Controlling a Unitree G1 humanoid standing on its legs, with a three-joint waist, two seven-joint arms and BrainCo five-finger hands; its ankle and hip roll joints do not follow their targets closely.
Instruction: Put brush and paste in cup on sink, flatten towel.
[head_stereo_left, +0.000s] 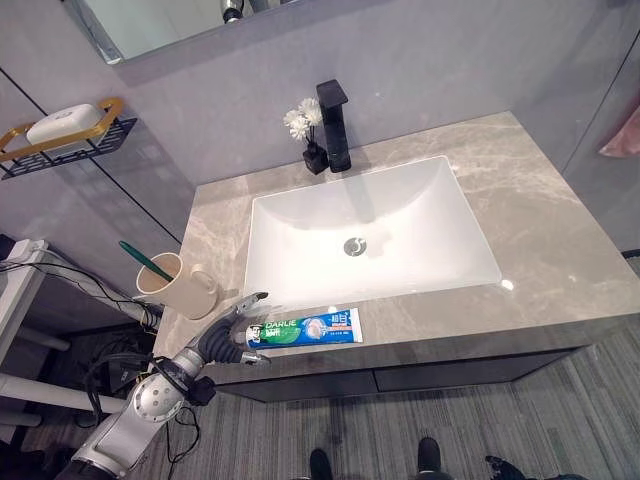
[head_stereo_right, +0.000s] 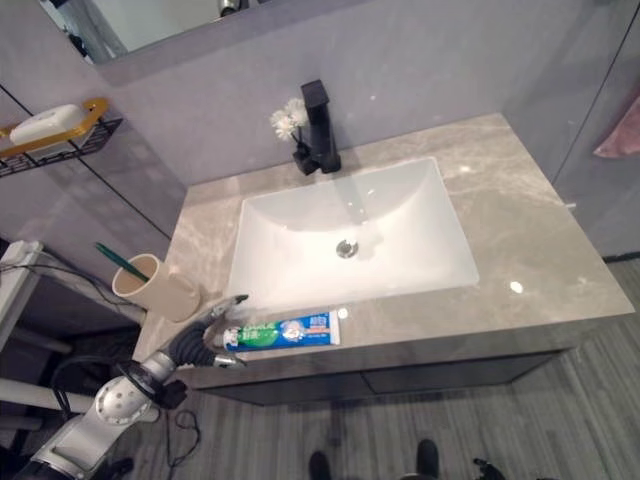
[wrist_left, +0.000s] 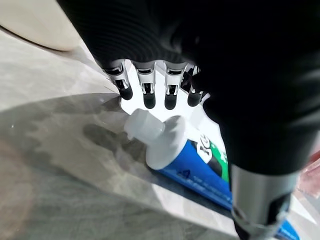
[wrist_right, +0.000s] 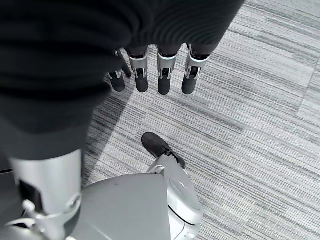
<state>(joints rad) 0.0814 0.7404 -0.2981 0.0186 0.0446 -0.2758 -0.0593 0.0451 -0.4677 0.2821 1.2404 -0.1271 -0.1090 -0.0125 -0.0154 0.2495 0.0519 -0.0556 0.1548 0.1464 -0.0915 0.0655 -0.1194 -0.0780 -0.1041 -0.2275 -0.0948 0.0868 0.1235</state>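
Note:
I expect the tube to keep its flat end (head_stereo_left: 355, 325) straight out when I lift it by the cap end, because the toothpaste tube's body (head_stereo_left: 303, 330) is plump and smooth.
A blue, green and white toothpaste tube (head_stereo_left: 305, 328) lies on the stone counter (head_stereo_left: 560, 260) along its front edge, cap end to the left. My left hand (head_stereo_left: 225, 335) is at that cap end, open, with fingers (wrist_left: 148, 92) above the white cap (wrist_left: 145, 127) and the thumb in front of it. Left of the hand stands a beige cup (head_stereo_left: 178, 285) holding a green toothbrush (head_stereo_left: 145, 260). A pink cloth (head_stereo_left: 622, 140) hangs at the far right wall. My right hand (wrist_right: 150, 75) hangs open over the carpet floor.
A white basin (head_stereo_left: 420, 250) fills the counter's middle, with a black tap (head_stereo_left: 335, 125) and a small vase of white flowers (head_stereo_left: 305, 125) behind it. A wall shelf with soap (head_stereo_left: 65, 125) is at the far left. The counter drops off just in front of the tube.

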